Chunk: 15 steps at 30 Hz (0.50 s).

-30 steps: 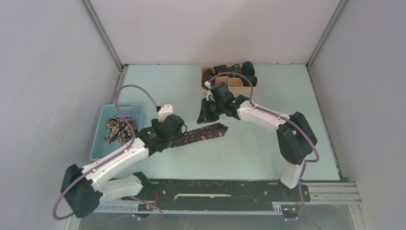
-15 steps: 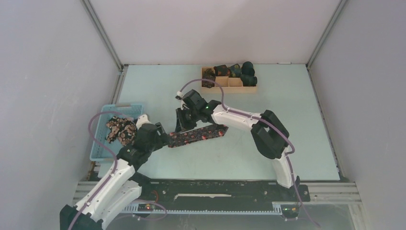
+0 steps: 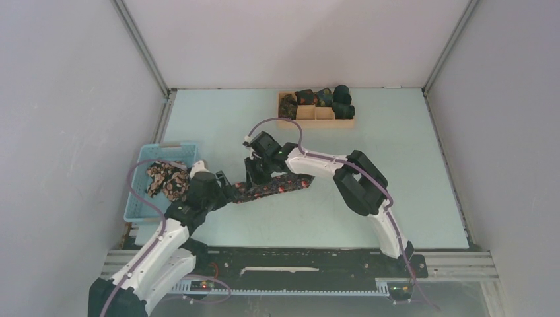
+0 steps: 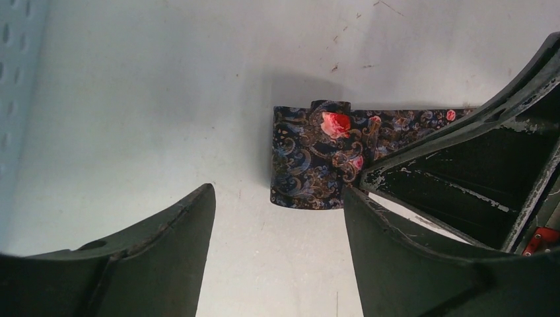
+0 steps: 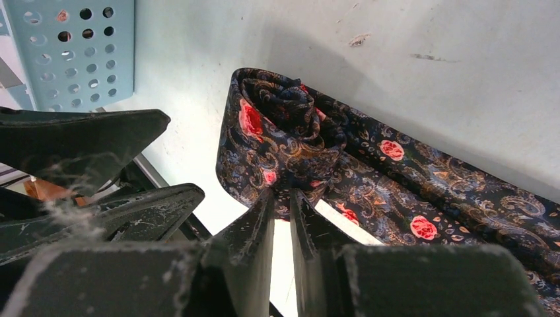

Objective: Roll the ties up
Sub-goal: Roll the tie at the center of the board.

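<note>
The roll's path along the tie is blocked by my right gripper, so my left gripper should pinch the folded end before my right gripper backs off.
A dark floral tie lies flat on the table, its left end folded into a small roll. My right gripper stands over that end. In the right wrist view its jaws are pressed nearly together, pinching the fabric of the roll. My left gripper is open and empty just left of the tie's end. In the left wrist view it sits apart from the fabric, with the right gripper's fingers at the right.
A light-blue basket at the left holds more crumpled ties; its wall also shows in the right wrist view. A wooden divided tray at the back holds several rolled ties.
My right gripper has come from near the tray to the tie's left end and closed on it. My left arm has drawn back toward the basket, leaving the tie.
</note>
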Available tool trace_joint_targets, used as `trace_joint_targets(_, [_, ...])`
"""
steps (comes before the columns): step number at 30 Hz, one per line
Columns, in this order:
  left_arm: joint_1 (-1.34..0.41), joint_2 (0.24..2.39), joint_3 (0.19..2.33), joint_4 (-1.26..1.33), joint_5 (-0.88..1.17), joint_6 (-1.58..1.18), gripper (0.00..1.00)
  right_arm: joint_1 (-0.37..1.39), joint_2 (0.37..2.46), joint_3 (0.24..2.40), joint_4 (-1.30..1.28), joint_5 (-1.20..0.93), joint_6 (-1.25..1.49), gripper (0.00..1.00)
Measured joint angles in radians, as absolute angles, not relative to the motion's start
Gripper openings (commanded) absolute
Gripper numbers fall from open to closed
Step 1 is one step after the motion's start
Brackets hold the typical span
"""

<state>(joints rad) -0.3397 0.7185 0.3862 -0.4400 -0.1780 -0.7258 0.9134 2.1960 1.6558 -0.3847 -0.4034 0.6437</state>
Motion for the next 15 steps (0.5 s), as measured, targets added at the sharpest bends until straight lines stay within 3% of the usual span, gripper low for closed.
trace_joint_targets(15, [-0.286,0.838,0.321,-0.244,-0.055,-0.724,0.70,0.901,2.225,1.644,-0.377,-0.407,0.644,0.16])
